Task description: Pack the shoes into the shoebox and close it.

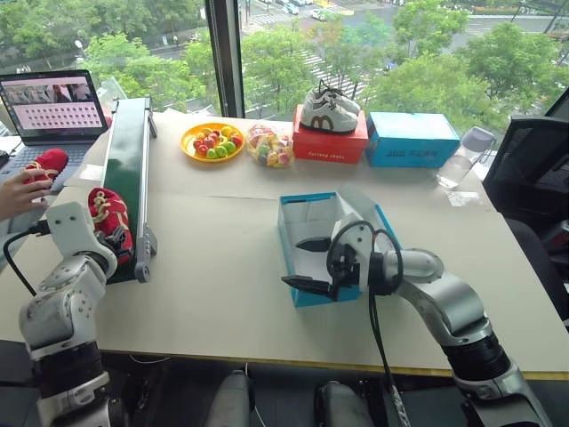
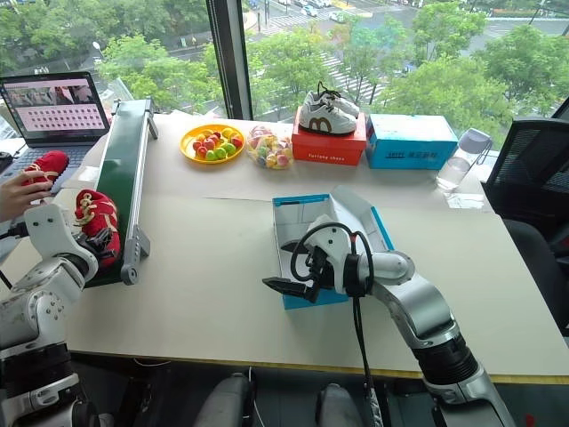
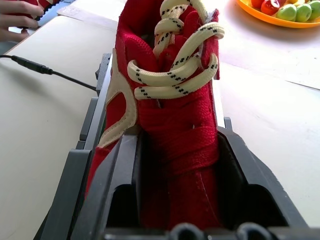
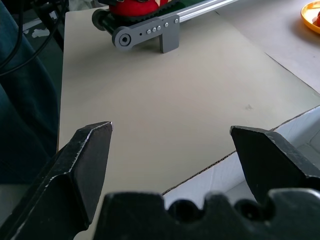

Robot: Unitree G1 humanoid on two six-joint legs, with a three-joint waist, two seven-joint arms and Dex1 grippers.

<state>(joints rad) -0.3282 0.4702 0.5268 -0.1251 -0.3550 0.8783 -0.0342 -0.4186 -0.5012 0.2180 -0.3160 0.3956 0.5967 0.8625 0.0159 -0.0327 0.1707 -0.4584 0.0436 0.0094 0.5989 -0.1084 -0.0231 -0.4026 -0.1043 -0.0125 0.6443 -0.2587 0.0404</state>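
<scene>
I expect the red shoe [image 1: 109, 218] to lie on its side with space next to it when I lower it, because the blue shoebox [image 1: 307, 227] is wider than the shoe.
A red shoe [image 3: 175, 100] with cream laces lies at the near end of the green conveyor [image 1: 124, 156]. My left gripper [image 3: 175, 150] is shut on it, with a finger pressed against each side. At the far left a person's hand [image 1: 16, 192] holds a second red shoe [image 1: 46, 163] by the laptop. The blue shoebox [image 1: 285, 233] stands open mid-table, pale inside, its lid [image 1: 360, 206] tipped back. My right gripper [image 1: 307, 264] hangs open at the box's near left corner with nothing between its fingers.
At the table's back stand a yellow fruit plate [image 1: 212, 142], a bag of sweets [image 1: 269, 147], a red box [image 1: 329, 145] with white sneakers on top, and a plainer blue box [image 1: 413, 140]. A clear cup [image 1: 462, 160] and a black chair [image 1: 533, 173] are at the right.
</scene>
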